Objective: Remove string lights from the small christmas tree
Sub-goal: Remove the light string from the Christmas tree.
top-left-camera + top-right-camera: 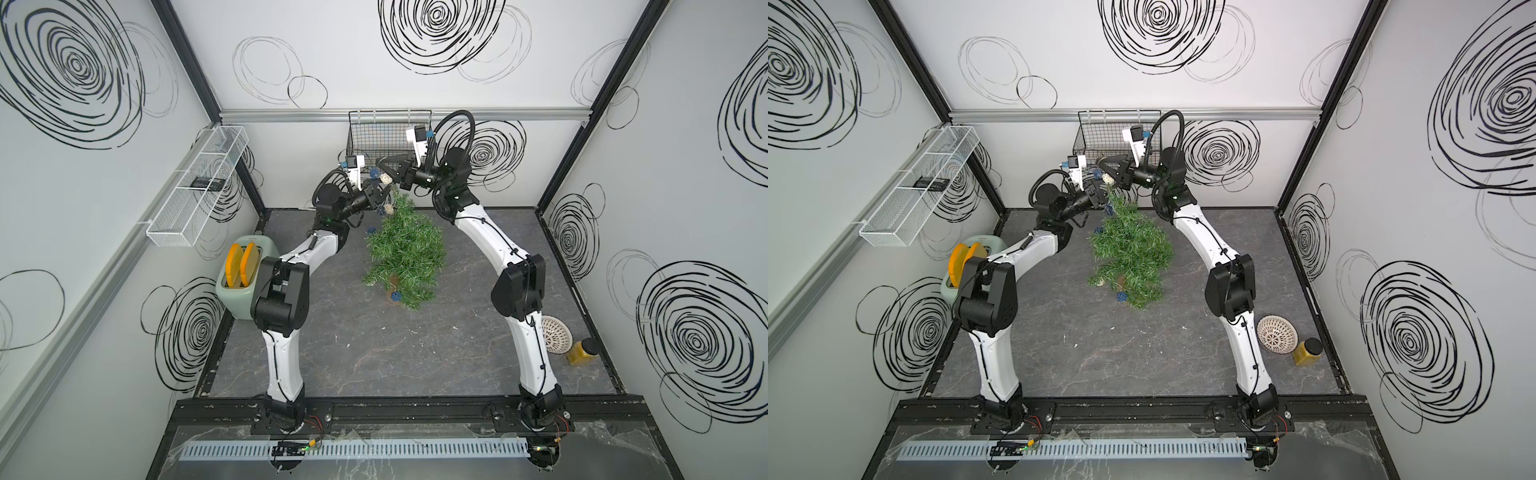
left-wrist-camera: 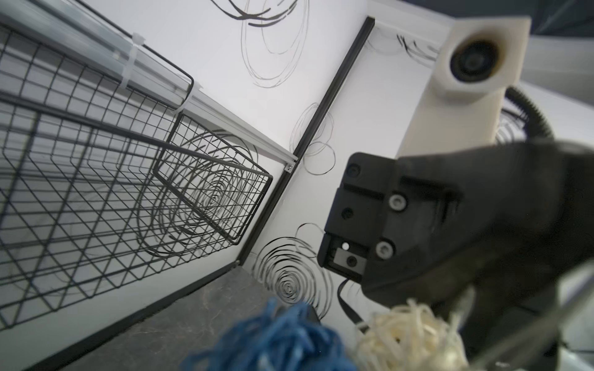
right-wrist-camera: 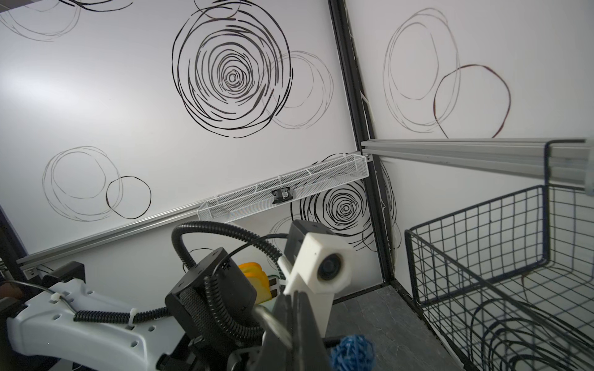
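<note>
Both of the robot's grippers are shut on the string lights at the treetop [image 1: 385, 179], so next the right gripper opens and backs off before the left gripper pulls the string lights away.
The small christmas tree [image 1: 405, 249] [image 1: 1129, 249] stands mid-table, its tip reaching up between my two grippers. The string lights run from its top: a blue ball [image 1: 375, 172] and a cream ball [image 1: 385, 178] hang high, another cream ball [image 1: 388, 209] sits by the tip, and blue balls lie at the tree's left side [image 1: 370, 230] and base [image 1: 395, 296]. My right gripper [image 1: 379, 161] [image 3: 293, 298] is shut on the pale wire above the tree. My left gripper [image 1: 380, 195] is shut at the treetop; a blue ball [image 2: 276, 340] and a cream ball [image 2: 408, 334] hide its jaws.
A black wire basket [image 1: 388, 133] hangs on the back wall just behind both grippers. A white mesh shelf [image 1: 195, 187] is on the left wall. A green toaster [image 1: 239, 291] stands at the left, a patterned bowl [image 1: 555, 334] and yellow jar [image 1: 582, 351] at the right.
</note>
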Controlling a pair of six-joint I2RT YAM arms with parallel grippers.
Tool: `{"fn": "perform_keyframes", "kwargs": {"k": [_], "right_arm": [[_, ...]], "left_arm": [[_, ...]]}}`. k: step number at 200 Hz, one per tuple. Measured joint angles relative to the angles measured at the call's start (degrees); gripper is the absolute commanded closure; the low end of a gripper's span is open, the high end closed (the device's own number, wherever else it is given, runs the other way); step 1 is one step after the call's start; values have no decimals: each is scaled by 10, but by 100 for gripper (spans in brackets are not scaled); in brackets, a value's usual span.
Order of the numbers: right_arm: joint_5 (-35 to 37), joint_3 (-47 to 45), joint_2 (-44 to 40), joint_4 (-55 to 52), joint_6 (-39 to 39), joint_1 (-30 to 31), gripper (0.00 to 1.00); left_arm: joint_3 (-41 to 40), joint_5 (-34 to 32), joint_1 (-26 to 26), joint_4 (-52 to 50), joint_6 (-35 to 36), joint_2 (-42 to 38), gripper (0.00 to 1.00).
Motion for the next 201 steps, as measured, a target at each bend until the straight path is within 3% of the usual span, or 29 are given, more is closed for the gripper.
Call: {"fn": "perform_keyframes", "kwargs": {"k": [14,43,65,134,201], "right_arm": [[3,-8,-3,0,0,-3,86],[12,-42,-24,1,-2,-12,49],[20,-80,-52,13,3,-25,35],[64,-249,-172,99,52,-95,24],[137,-543,-349,198,90,-172,24]], "left_arm": [[0,0,0,-1,-1,0,100],[1,0,0,-1,-3,0,100],[3,-4,0,-6,-2,0,100],[45,-19,0,-60,7,0,100],[122,-26,-4,-101,9,1,100]]}}
